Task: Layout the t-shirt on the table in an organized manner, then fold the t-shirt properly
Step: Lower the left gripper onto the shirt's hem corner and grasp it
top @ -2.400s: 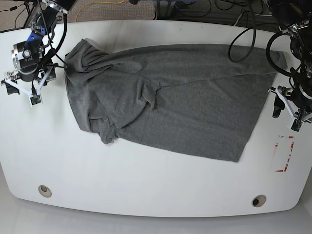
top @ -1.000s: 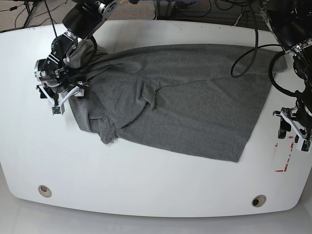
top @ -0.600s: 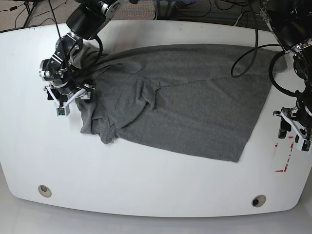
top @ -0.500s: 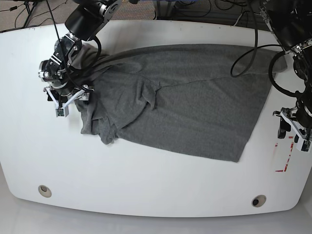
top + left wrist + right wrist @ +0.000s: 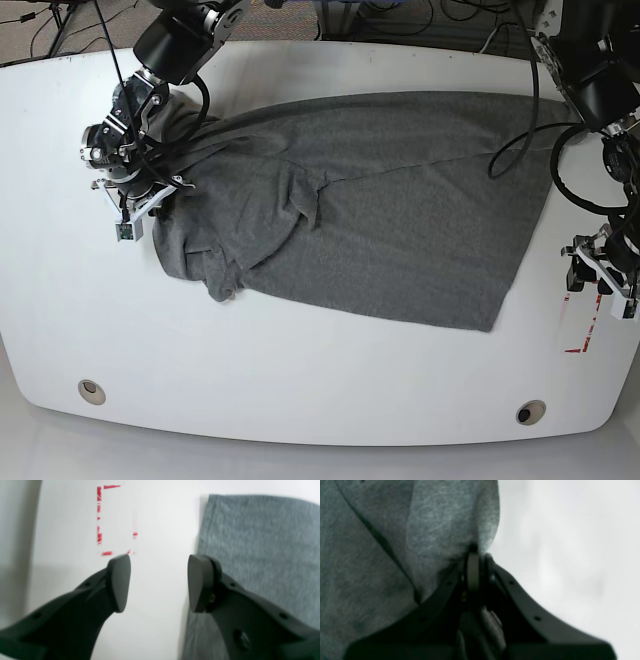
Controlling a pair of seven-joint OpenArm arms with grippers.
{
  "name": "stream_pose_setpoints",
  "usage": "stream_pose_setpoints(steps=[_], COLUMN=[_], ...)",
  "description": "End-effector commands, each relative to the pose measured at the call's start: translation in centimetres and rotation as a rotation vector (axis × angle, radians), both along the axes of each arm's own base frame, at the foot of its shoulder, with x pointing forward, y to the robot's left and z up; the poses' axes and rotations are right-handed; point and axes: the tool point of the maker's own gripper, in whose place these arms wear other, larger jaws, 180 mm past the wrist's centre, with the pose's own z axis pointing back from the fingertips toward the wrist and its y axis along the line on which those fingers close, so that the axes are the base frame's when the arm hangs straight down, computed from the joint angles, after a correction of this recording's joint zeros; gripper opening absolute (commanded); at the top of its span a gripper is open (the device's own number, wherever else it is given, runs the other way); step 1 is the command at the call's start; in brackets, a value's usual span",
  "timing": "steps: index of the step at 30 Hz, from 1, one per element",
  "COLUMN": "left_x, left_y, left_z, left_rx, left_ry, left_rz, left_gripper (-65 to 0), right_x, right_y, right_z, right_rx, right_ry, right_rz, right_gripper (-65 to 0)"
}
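Note:
The t-shirt (image 5: pixel 390 225) will open out and spread a tucked sleeve when the robot lifts it, because a crumpled tip (image 5: pixel 221 283) sticks out of the t-shirt's bunched end.
The heather-grey t-shirt (image 5: pixel 390 210) lies spread but rumpled across the white table (image 5: pixel 300 360), bunched and folded over at its left end. My right gripper (image 5: pixel 135 212) is at that left edge, and in the right wrist view the right gripper (image 5: pixel 476 555) is shut on a pinch of the t-shirt (image 5: pixel 395 542) fabric. My left gripper (image 5: pixel 600 283) hovers off the shirt's right edge; in the left wrist view the left gripper (image 5: pixel 158 582) is open over bare table, with the t-shirt (image 5: pixel 262 542) edge just beside its right finger.
A red-and-white tape mark (image 5: pixel 585 320) lies on the table by the left gripper, also seen as the tape mark (image 5: pixel 100 517) ahead of the fingers. Two round holes (image 5: pixel 92 391) (image 5: pixel 531 411) sit near the front edge. Cables hang behind the table.
The right gripper closed on the shirt's left edge, where its fingers were spread before. The left gripper shifted slightly toward the front edge and stayed open.

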Motion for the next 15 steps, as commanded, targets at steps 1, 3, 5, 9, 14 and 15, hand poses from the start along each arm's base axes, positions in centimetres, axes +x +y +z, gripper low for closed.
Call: stream_pose_setpoints(steps=[1,3,5,9,14,15], left_x=[1.6,2.1,2.9,4.4,5.7,5.9], left_y=[1.4,2.0,2.2,1.5,0.5,0.3], left_z=[0.9,0.2,-0.1,-2.1,-4.0,-4.7], left_rx=[-0.042,-0.061,-0.069,-0.105,-0.161,-0.177], left_ry=[-0.060,-0.059,-0.063,-0.045,-0.035,-0.025], left_rz=[0.056,0.101,0.121,0.116,0.112,0.114], left_gripper=[-31.4,-31.2,-31.2,-31.2,-31.2,-31.2], right_x=[-0.7,-0.7,-0.7,-0.7,-0.7,-0.7], right_y=[-0.4,-0.4,-0.4,-0.4,-0.4,-0.4], right_z=[-0.1,0.0,0.0,0.0,0.0,0.0], right_rx=[-0.031,-0.033,-0.033,-0.033,-0.034,-0.034], right_ry=[0.054,0.052,0.052,0.052,0.050,0.050], right_rz=[0.009,0.009,0.009,0.009,0.009,0.009], right_gripper=[-64.5,-65.0,-65.0,-65.0,-65.0,-65.0])
